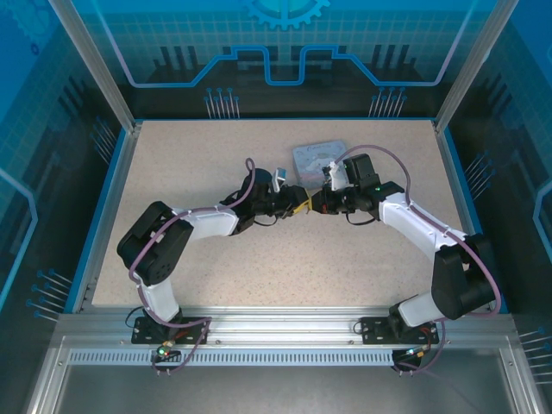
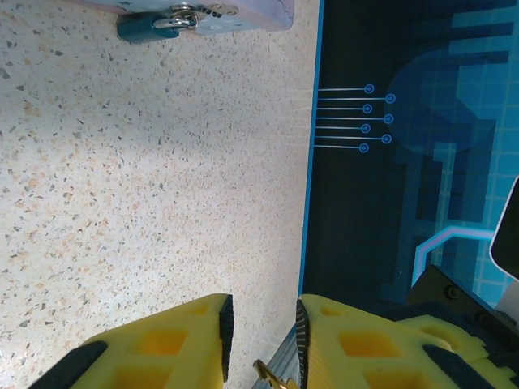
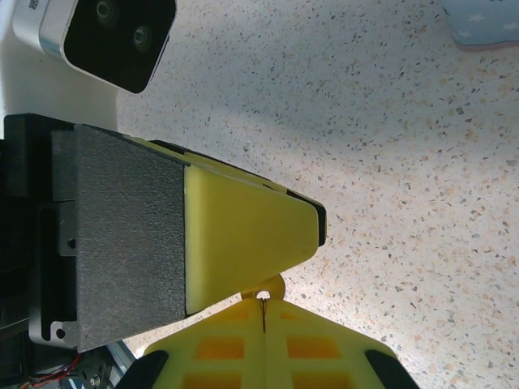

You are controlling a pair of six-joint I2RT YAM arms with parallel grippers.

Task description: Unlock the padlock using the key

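My right gripper has the key's holed head [image 3: 264,292] pointing out, so next my left gripper takes the key before my right gripper takes it by that head.
The key [image 3: 266,289] is a small brass-coloured piece pinched edge-on in my right gripper [image 3: 264,301], which is shut on it. Its holed head pokes out past the fingertips. In the left wrist view the key [image 2: 278,375] shows low between the fingers of my left gripper [image 2: 261,312], which is open and not touching it. The two grippers meet tip to tip at mid-table, left gripper [image 1: 301,205] and right gripper [image 1: 318,205]. The padlock [image 2: 154,24], teal-bodied with a silvery shackle, lies against the lavender tin [image 2: 243,12] beyond them.
The pale lavender tin [image 1: 319,156] rests on the speckled table [image 1: 259,259] just behind the grippers. A blue rim [image 1: 451,185] borders the table on the right. My left finger [image 3: 243,239] crowds the right wrist view.
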